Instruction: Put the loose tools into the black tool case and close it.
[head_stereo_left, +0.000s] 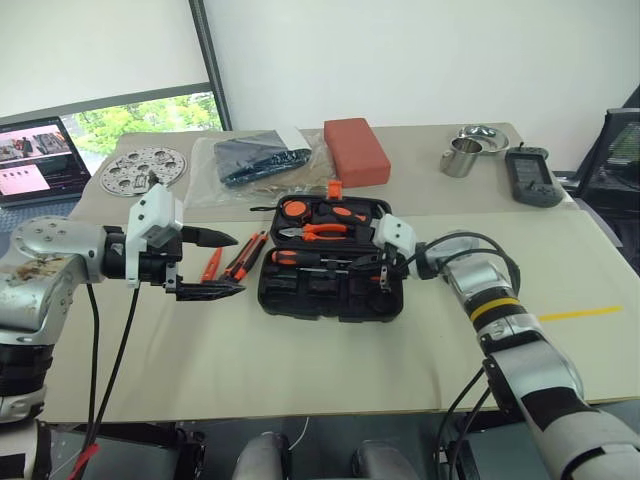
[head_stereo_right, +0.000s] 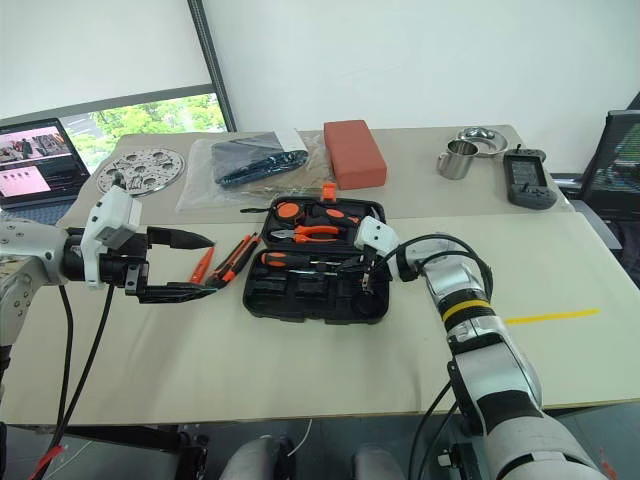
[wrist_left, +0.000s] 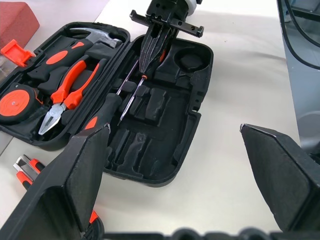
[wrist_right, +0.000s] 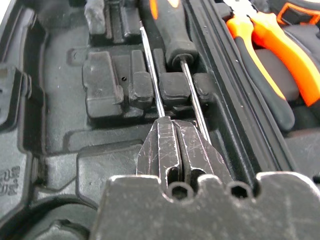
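I can see a narrow groove (wrist_left: 148, 101) running between the raised blocks in the black tool case, so the orange tester screwdriver (head_stereo_left: 212, 264) should settle there once I press it.
The black tool case (head_stereo_left: 300, 296) lies open at the table's middle, orange latch at its far edge. Two screwdrivers (head_stereo_left: 310, 258) lie along its hinge, their thin shafts (wrist_right: 150, 70) running toward my right gripper (head_stereo_left: 378, 268). That gripper is shut, its tips at the end of one shaft (wrist_left: 131, 97); I cannot tell whether it pinches it. Left of the case, on the table, lie a slim orange tester screwdriver (head_stereo_left: 211, 263) and an orange-black utility knife (head_stereo_left: 245, 255). My left gripper (head_stereo_left: 232, 264) hovers over these two, wide open and holding nothing.
The case's far half holds pliers (head_stereo_left: 320, 231), a tape measure (head_stereo_left: 294, 209) and a hammer (wrist_left: 97, 36). Behind it sit a red-orange block (head_stereo_left: 355, 150), a plastic bag (head_stereo_left: 255, 160), a metal cup (head_stereo_left: 460, 157), a handheld device (head_stereo_left: 530, 178) and a perforated disc (head_stereo_left: 145, 170).
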